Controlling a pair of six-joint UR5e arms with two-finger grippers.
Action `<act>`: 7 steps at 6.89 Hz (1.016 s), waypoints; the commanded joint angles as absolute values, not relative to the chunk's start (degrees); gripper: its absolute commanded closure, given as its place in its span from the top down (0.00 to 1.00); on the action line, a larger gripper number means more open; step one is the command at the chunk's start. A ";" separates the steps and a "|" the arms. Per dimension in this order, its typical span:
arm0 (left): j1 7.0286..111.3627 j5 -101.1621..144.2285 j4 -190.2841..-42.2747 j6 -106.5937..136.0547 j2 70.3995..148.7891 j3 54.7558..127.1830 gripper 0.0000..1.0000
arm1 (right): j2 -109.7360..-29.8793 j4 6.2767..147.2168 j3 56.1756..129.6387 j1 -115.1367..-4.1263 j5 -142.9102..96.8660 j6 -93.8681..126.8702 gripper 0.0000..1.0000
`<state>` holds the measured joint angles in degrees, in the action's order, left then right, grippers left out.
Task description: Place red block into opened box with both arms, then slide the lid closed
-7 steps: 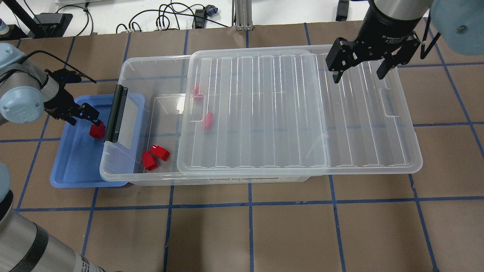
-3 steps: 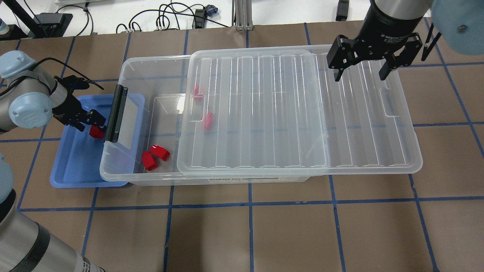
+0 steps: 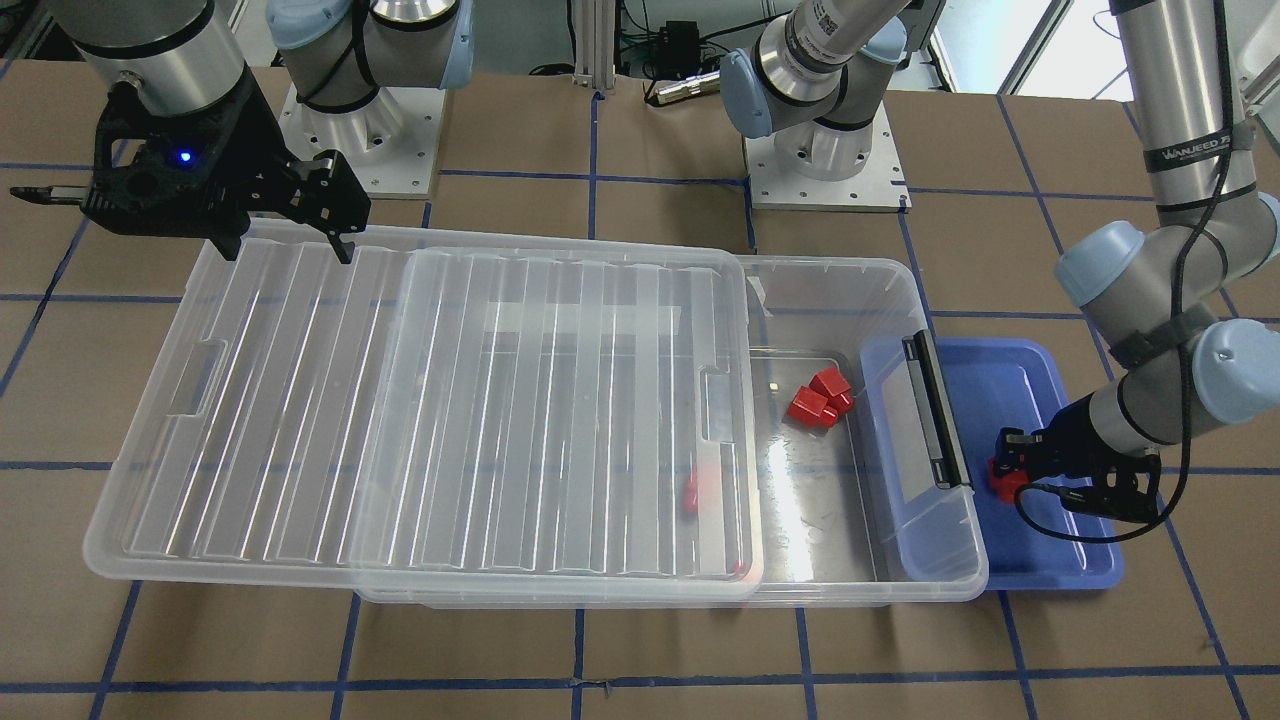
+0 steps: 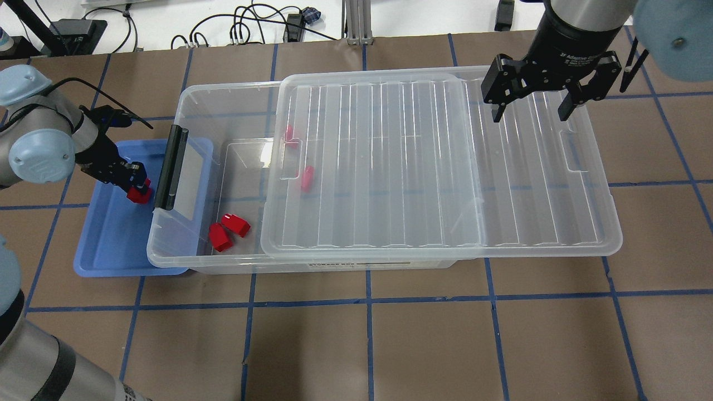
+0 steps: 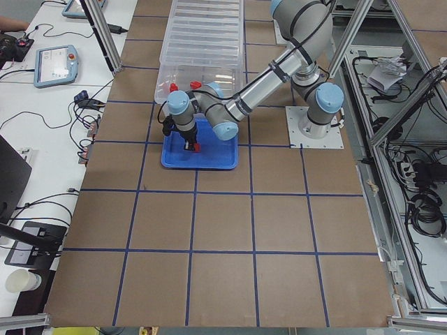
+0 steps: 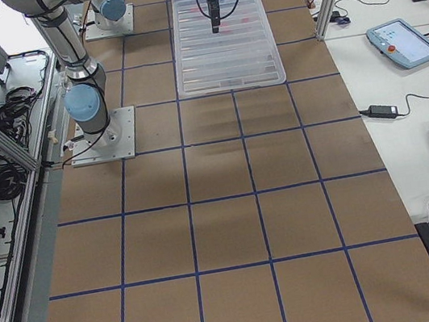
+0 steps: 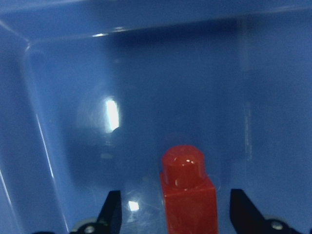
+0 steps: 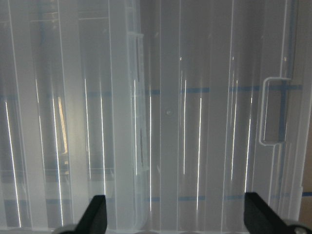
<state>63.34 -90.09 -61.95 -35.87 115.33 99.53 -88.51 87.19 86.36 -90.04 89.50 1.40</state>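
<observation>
The tray's blue bottom (image 3: 991, 390) is all that shows around the red block (image 3: 1006, 482), so I expect the blue tray to be empty when I pick up the block.
A red block (image 4: 138, 195) (image 7: 188, 187) lies on its side in the blue tray (image 4: 111, 245). My left gripper (image 4: 135, 184) (image 3: 1006, 470) is down over the block. It is open, one finger on each side with a gap to both. The clear box (image 4: 223, 92) lies across the table's middle, with its black clasp (image 4: 170, 167) at the tray end. The lid (image 4: 529, 184) rests on the box, slid toward my right, leaving the tray end uncovered. My right gripper (image 4: 529, 114) (image 3: 288, 250) hangs open above the lid's far corner, holding nothing.
Two red blocks (image 4: 228, 231) lie in the uncovered part of the box, and two more (image 4: 306, 178) show through the lid. The box's clasp end overlaps the blue tray's edge right beside my left gripper. Cables (image 4: 245, 25) run along the table's far side.
My left gripper has turned and come down over the red block in the tray, which now sits between its fingers. The right gripper has barely moved.
</observation>
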 commanded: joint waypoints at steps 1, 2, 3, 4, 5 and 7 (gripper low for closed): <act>63.81 -90.88 -72.19 -35.86 111.38 94.25 0.00 | -88.59 87.10 86.40 -90.00 89.47 1.41 1.00; 63.81 -90.88 -80.86 -35.69 110.57 88.04 0.00 | -88.59 87.19 86.40 -90.00 89.47 1.41 1.00; 65.55 -91.05 -89.65 -35.16 109.35 81.37 0.00 | -88.51 87.10 86.40 -90.00 89.47 1.41 1.00; 69.57 -91.05 -95.83 -28.72 108.03 76.34 0.00 | -88.51 87.10 86.40 -90.00 89.47 1.41 1.00; 75.87 -90.88 -98.15 -19.08 106.54 75.25 0.00 | -88.51 87.10 86.40 -90.00 89.47 1.41 1.00; 85.31 -90.70 -97.91 -8.94 104.86 77.24 0.00 | -88.51 87.10 86.40 -90.00 89.47 1.41 1.00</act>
<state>80.11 -90.86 -97.57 -15.81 105.81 76.31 -88.51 87.10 86.40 -90.00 89.47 1.40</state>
